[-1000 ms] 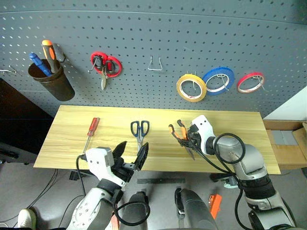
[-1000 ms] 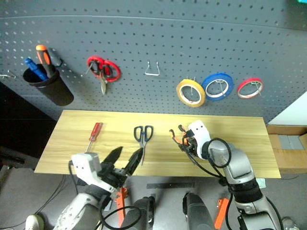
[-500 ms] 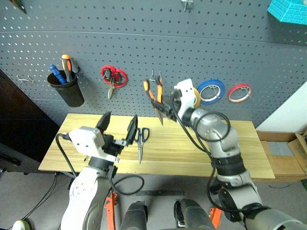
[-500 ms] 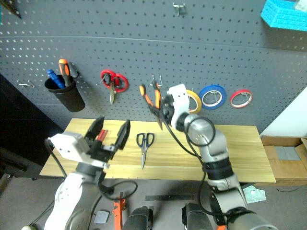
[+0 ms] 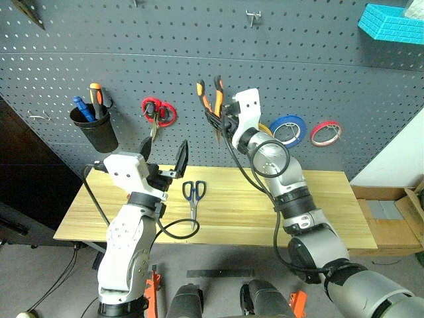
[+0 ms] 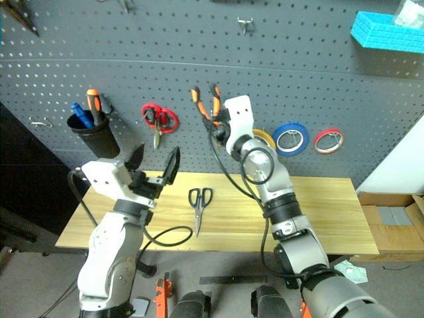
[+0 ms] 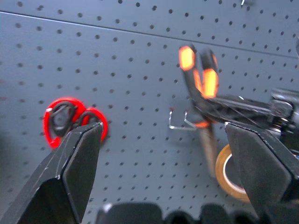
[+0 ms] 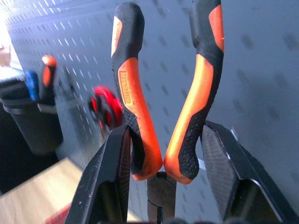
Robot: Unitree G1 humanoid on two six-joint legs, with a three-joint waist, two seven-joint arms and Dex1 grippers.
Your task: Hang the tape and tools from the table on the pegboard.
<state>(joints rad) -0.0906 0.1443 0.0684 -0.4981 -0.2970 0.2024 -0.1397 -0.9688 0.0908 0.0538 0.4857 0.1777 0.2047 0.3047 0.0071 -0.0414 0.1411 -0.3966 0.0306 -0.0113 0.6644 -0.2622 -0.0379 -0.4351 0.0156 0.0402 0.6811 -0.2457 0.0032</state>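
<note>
My right gripper should lift the pliers and then lower their nose through the hook's loop (image 7: pixel 183 124), because the pliers' nose (image 7: pixel 209 148) hangs next to the metal hook and lower than it.
My right gripper (image 5: pixel 222 123) is shut on the orange-and-black pliers (image 5: pixel 210 98) and holds them up close in front of the dark grey pegboard (image 5: pixel 318 66), handles upward. In the right wrist view its fingers (image 8: pixel 110 181) clamp the pliers (image 8: pixel 140 116) low on the handles. A bare metal hook (image 7: pixel 180 122) sits behind the pliers. The yellow tape (image 6: pixel 265 137) hangs on the board, partly behind my right arm. The dark-handled scissors (image 5: pixel 193 195) lie on the wooden table (image 5: pixel 318 212). My left gripper (image 5: pixel 164 154) is open and empty, raised above the table's left part.
On the board hang red-handled scissors (image 5: pixel 158 112), a black cup (image 5: pixel 95 130) with tools in it, a blue roll (image 5: pixel 287 128) and a thin red roll (image 5: pixel 326 132). A blue basket (image 5: pixel 391 23) sits at the upper right.
My right gripper has lifted the pliers from the table up to the pegboard and leftward. My left gripper has risen, still open. The camera has tilted upward.
</note>
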